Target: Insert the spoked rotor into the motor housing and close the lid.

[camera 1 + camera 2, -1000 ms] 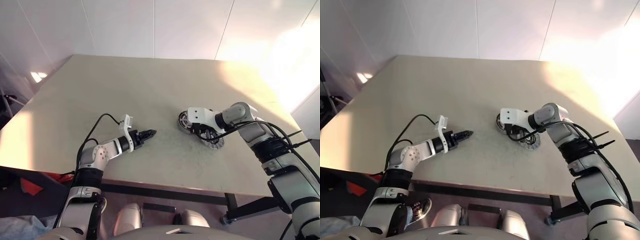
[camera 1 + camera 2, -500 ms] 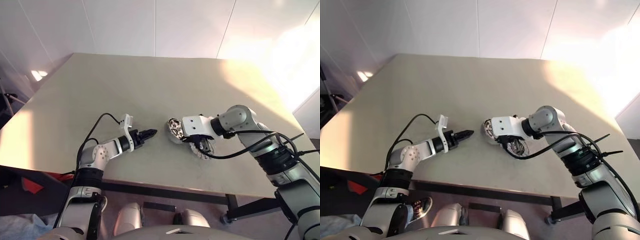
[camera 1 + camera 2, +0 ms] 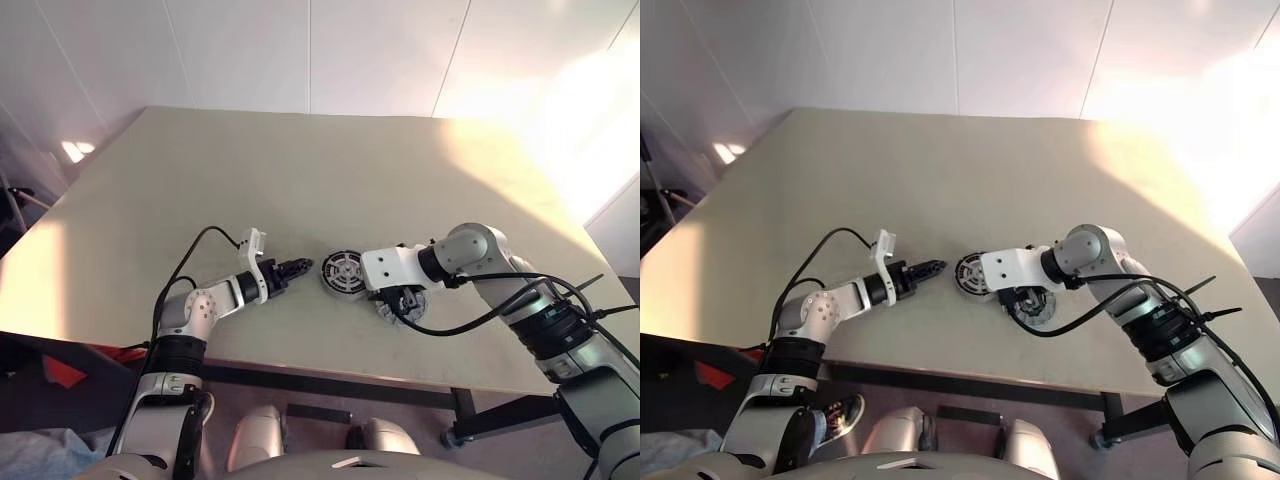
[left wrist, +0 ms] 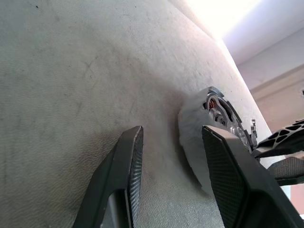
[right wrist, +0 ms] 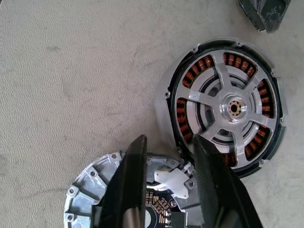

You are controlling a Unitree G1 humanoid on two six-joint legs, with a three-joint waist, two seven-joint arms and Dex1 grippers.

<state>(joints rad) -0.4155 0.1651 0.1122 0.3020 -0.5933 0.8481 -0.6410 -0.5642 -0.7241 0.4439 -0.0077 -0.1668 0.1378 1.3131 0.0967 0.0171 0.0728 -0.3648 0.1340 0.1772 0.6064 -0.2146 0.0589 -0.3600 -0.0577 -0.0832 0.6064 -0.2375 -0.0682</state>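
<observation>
I see the lid's circuit board [image 5: 162,204] facing up, so I expect the lid to show a closed metal back when I flip it onto the motor housing.
The motor housing [image 3: 345,272] lies flat on the table as a dark ring with copper windings [image 5: 183,107]. The spoked rotor [image 5: 232,108] sits inside it, silvery spokes up. Just beside it lies the lid [image 5: 92,183], a pale metal cap showing a circuit board and a white plug. My right gripper [image 3: 403,298] hangs over the lid, open, its fingers [image 5: 135,180] on either side of the plug without gripping it. My left gripper [image 3: 295,268] rests low on the table, open and empty, pointing at the housing's side [image 4: 190,128] a short way off.
The beige table [image 3: 300,170] stretches far beyond the parts, and its near edge runs just below both arms. A black cable [image 3: 470,315] loops from my right forearm over the table beside the lid. White wall panels stand behind.
My right gripper has moved left and toward the near edge. The housing and the lid shifted with it, and the housing now lies flat near my left gripper. The right fingers have parted.
</observation>
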